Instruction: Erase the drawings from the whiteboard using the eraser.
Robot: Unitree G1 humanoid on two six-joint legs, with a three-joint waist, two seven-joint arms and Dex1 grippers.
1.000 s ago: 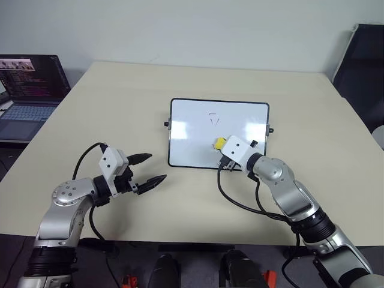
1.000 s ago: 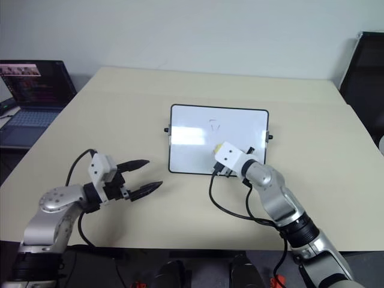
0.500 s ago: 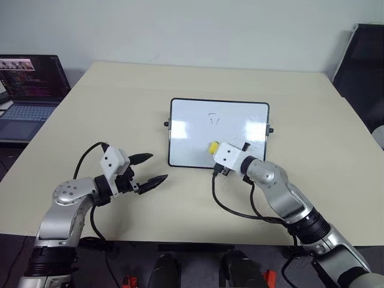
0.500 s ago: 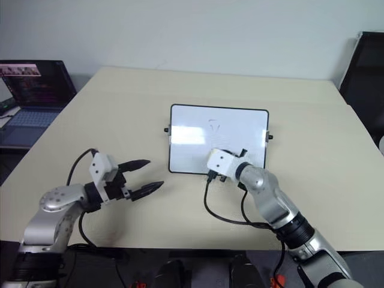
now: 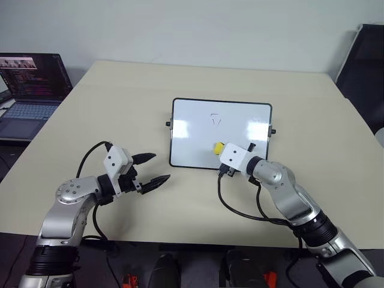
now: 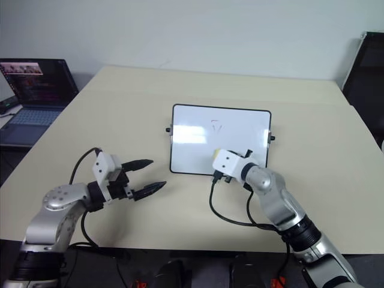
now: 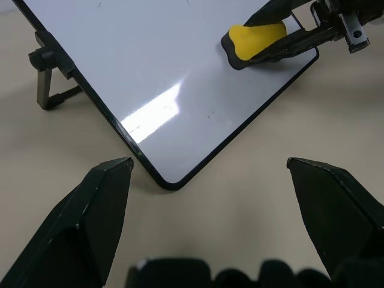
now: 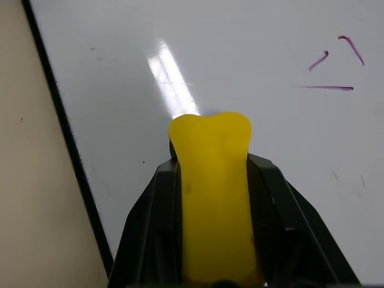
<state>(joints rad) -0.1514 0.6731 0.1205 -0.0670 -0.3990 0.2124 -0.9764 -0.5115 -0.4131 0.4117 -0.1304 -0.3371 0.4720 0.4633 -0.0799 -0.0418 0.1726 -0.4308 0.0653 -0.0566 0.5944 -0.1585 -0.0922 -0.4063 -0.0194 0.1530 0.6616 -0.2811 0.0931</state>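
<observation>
Next, I bring the eraser above the scribble [image 5: 214, 107] with my right gripper and wipe down through the scribble, because the eraser is at the whiteboard's lower middle [image 5: 218, 148], below the scribble.
The whiteboard [image 5: 192, 135] stands tilted on the tan table, black-framed, with a small knob at each short side. Of the drawings, a small angular scribble [image 5: 215, 119] sits near its top middle; in the right wrist view it shows as thin purple strokes [image 8: 333, 72]. My right gripper [image 5: 222, 150] is shut on the yellow eraser [image 5: 218, 147], which it presses against the board's lower middle, below the scribble. The eraser [image 8: 213, 174] sits between the black fingers. My left gripper [image 5: 159, 167] hovers open over the table, left of the board's lower left corner [image 7: 168, 180], holding nothing.
An open laptop [image 5: 30, 84] stands beyond the table's far left edge. A black chair [image 5: 365, 66] is at the far right. Bare tabletop [image 5: 120, 108] surrounds the board. A black cable [image 5: 240, 207] loops under my right wrist.
My right gripper slid the eraser a little left along the board's lower part, then back right. The scribble looks the same. The left arm stayed put.
</observation>
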